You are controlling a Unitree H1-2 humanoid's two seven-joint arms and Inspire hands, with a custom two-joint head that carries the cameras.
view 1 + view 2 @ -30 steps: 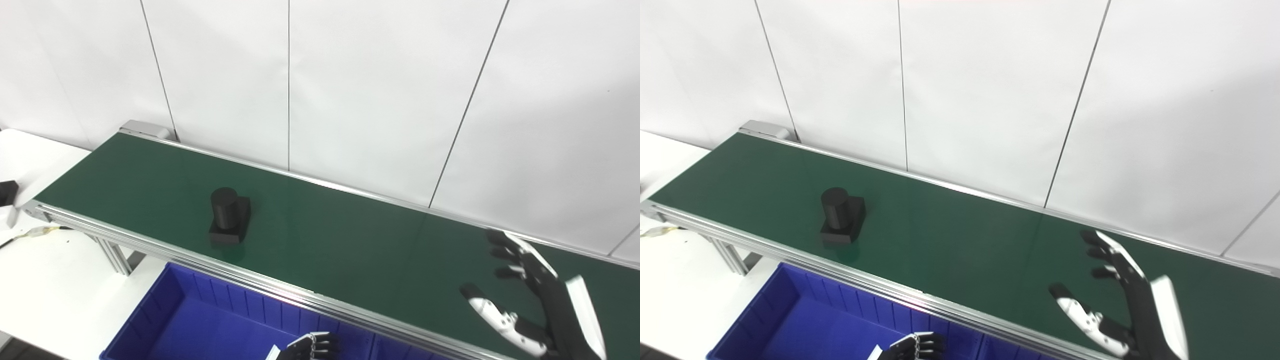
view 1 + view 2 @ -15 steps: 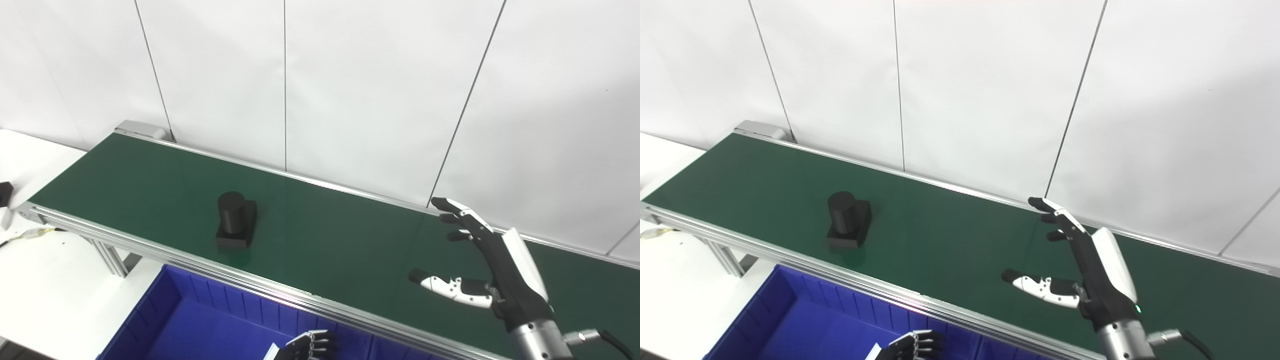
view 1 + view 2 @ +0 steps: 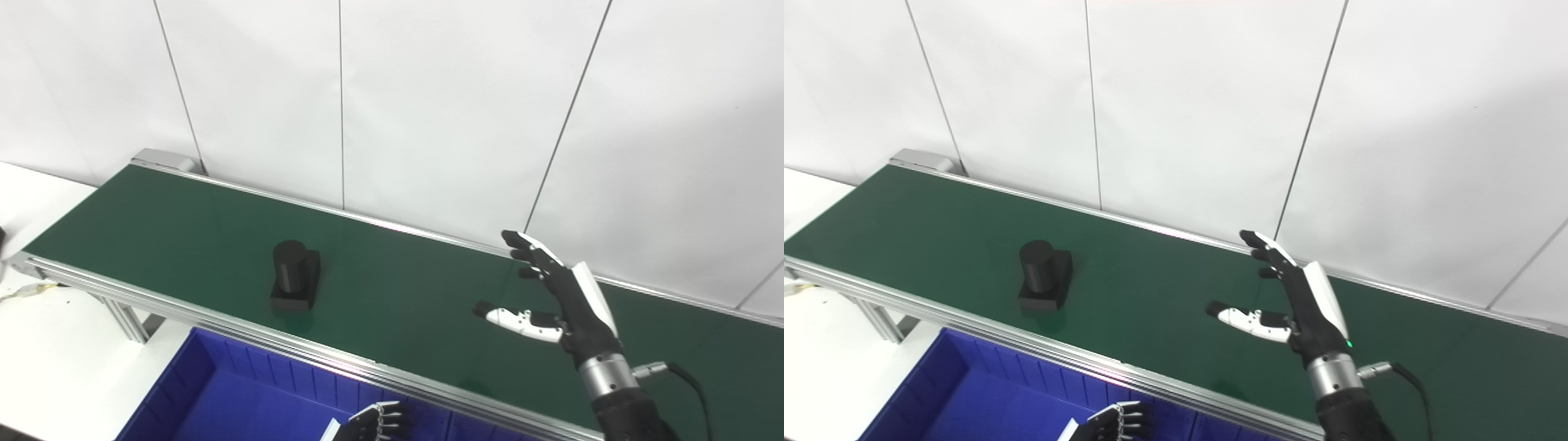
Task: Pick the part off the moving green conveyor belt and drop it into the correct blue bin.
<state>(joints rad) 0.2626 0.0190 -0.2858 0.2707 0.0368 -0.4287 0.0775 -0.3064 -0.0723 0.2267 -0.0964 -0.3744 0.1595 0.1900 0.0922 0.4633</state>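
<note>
The short cylinder stands flush on its oblong base, so the base should rise together with it, still joined, when the robot lifts by the cylinder.
A black part, a short cylinder standing on an oblong base, rides the green conveyor belt left of its middle. My right hand hovers over the belt well to the right of the part, open, fingers spread and thumb pointing left, holding nothing. The fingers and part of the back of my left hand show at the bottom edge, over the blue bin. The bin sits below the belt's near rail.
The belt's aluminium rail runs between the bin and the part. A white table lies under the belt's left end. White wall panels stand close behind the belt. A cable trails from my right wrist.
My right hand has risen and moved left over the belt toward the part, staying open. The part has drifted a little right. The camera has shifted slightly. The left hand is still.
</note>
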